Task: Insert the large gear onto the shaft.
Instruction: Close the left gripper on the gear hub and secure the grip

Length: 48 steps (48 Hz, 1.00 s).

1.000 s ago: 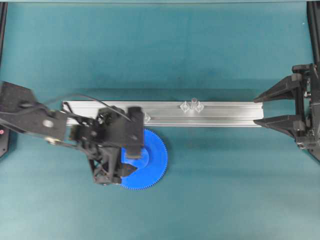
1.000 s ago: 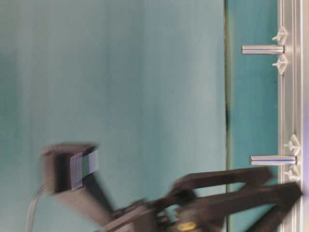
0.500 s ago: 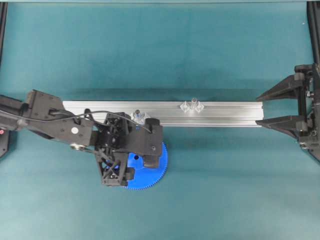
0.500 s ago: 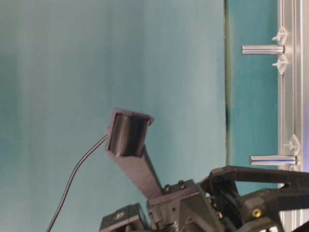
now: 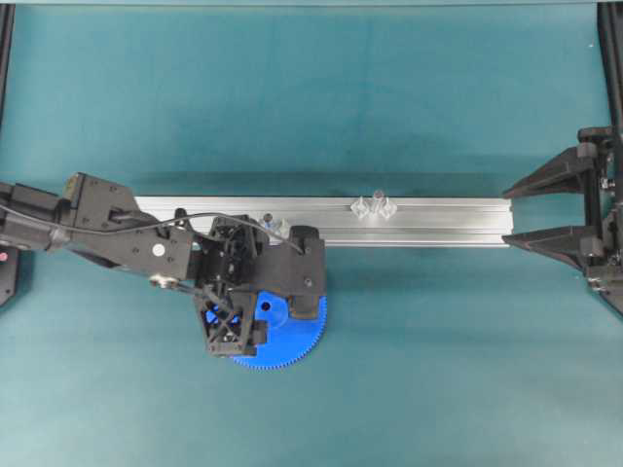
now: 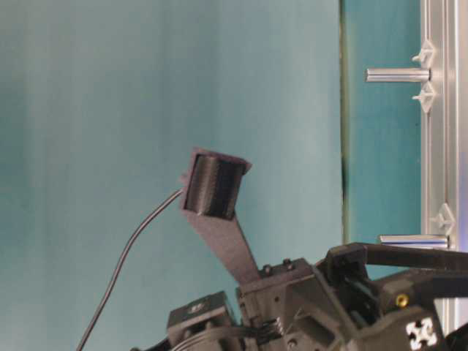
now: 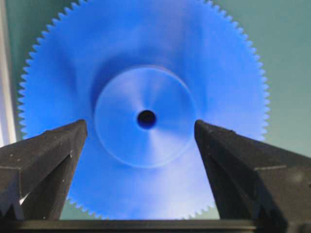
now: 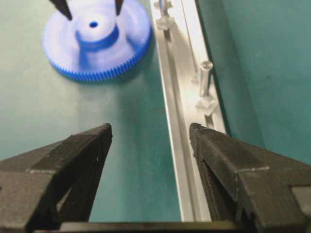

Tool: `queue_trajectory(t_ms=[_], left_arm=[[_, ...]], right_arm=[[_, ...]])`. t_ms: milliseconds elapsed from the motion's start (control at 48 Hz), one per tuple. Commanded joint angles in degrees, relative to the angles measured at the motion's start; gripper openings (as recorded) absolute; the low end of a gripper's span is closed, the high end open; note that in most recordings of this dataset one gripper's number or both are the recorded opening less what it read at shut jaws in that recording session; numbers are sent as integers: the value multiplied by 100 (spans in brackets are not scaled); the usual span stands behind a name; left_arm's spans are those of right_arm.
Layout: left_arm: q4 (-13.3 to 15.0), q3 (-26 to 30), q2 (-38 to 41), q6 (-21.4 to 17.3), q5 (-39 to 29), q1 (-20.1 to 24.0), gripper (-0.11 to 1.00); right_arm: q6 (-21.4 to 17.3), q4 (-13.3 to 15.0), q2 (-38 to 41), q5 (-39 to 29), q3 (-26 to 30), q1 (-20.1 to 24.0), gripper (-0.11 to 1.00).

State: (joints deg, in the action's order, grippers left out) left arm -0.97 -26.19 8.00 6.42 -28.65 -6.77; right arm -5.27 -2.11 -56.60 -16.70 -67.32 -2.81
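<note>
The large gear's raised middle (image 5: 292,339) is showing a round hole (image 5: 265,306) open at its top, so I expect the shaft's tip to show through the large gear when I lower the gear.
The large gear (image 5: 304,329) is a bright-blue toothed disc lying flat on the teal table just in front of the rail. My left gripper (image 5: 273,311) hangs right over it. In the left wrist view the gear (image 7: 146,43) fills the picture, and the left gripper (image 7: 140,125) stands open, one finger on each side of the raised hub, gripping nothing. The shaft (image 5: 377,203) stands upright on its clear base on the rail, right of the gear, and also shows as the shaft (image 8: 205,77) and the shaft (image 6: 398,74). My right gripper (image 5: 506,214) is open at the rail's right end.
An aluminium rail (image 5: 438,222) runs left to right across the table. A second clear-based pin with a dark bluish tip (image 5: 266,222) stands on it right beside the left gripper's body. The left arm's cable (image 6: 124,256) loops above the arm.
The left arm has reached further right and swung its gripper over the gear, so the open fingers now flank the hub. The right gripper has drawn back slightly to the right.
</note>
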Motion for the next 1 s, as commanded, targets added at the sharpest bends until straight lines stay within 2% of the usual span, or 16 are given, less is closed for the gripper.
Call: queue_trajectory(t_ms=[0,980], left_arm=[[-18,114,-44,-9,18,18,93],[-18,202,220,0,44,-9,93]], right_arm=[[-44,0,18,18,53,-9,75],[-44,0,-114,-167,0,-9,75]])
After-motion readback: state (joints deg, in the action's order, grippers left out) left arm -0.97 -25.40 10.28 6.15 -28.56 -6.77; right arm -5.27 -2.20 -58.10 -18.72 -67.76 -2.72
